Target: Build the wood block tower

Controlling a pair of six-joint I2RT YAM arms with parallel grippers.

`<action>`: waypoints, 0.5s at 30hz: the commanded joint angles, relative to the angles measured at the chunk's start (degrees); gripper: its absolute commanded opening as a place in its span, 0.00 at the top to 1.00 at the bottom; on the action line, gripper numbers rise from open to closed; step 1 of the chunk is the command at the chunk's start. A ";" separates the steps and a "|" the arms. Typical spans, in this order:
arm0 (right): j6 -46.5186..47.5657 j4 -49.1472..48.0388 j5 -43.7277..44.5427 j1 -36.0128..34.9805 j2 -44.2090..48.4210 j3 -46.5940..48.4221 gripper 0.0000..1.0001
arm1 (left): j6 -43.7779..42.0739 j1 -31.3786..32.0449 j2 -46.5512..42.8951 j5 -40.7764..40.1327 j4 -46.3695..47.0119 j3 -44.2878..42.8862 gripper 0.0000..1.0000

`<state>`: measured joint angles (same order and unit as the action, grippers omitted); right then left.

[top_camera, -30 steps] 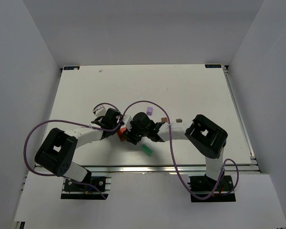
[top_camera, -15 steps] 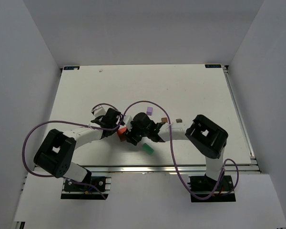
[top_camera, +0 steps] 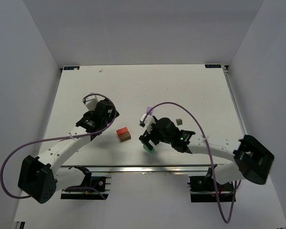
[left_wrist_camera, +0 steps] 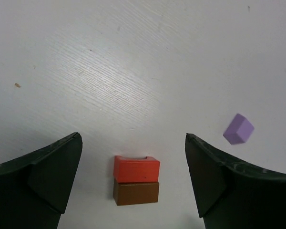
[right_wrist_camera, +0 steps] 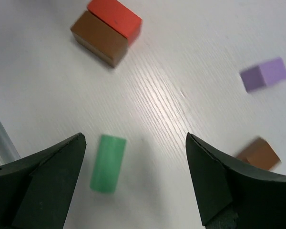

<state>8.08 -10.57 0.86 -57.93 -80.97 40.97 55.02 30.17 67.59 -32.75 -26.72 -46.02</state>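
Observation:
The green block [right_wrist_camera: 107, 164] lies past the red-orange block [top_camera: 122, 130] from my left gripper, so next I raise the green block with my right gripper and pass it over.
A red-orange block [left_wrist_camera: 136, 167] and a brown block [left_wrist_camera: 136, 192] lie touching side by side on the white table [top_camera: 181, 90], also seen from above as the red-orange block [top_camera: 120, 131] and the brown block [top_camera: 127, 136]. My left gripper [left_wrist_camera: 133, 152] is open above and behind them and holds nothing; from above the left gripper [top_camera: 105, 124] is up-left of the pair. My right gripper [right_wrist_camera: 133, 148] is open over a green block [right_wrist_camera: 107, 163] lying flat. A lilac block [right_wrist_camera: 264, 74], a small brown block [right_wrist_camera: 258, 153] and a dark block [top_camera: 179, 121] lie loose.
The metal rail [top_camera: 148, 168] runs along the table's near edge, close to the green block [top_camera: 148, 148]. Purple cables [top_camera: 181, 107] loop over both arms. White walls close in the table on three sides.
Both grippers have opened and drawn apart from the red-orange and brown pair. The left arm moved up-left, the right arm moved right, over the green block.

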 commanded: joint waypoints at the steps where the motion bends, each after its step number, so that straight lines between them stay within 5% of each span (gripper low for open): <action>1: -4.89 1.43 11.15 -0.08 9.05 -5.19 0.10 | -8.93 0.24 -3.51 6.71 1.03 -1.18 0.02; 7: -5.38 0.45 6.80 1.33 22.86 -13.54 0.11 | -16.17 0.24 -5.10 22.28 6.59 -2.32 0.02; 15: -5.17 0.56 -8.49 1.33 17.43 -14.78 0.19 | -16.53 0.24 -3.70 25.72 7.03 -1.18 0.02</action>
<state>3.18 -8.38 -0.32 -56.62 -61.45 27.20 39.86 30.20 64.45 -10.55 -21.06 -46.68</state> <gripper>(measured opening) 0.819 0.982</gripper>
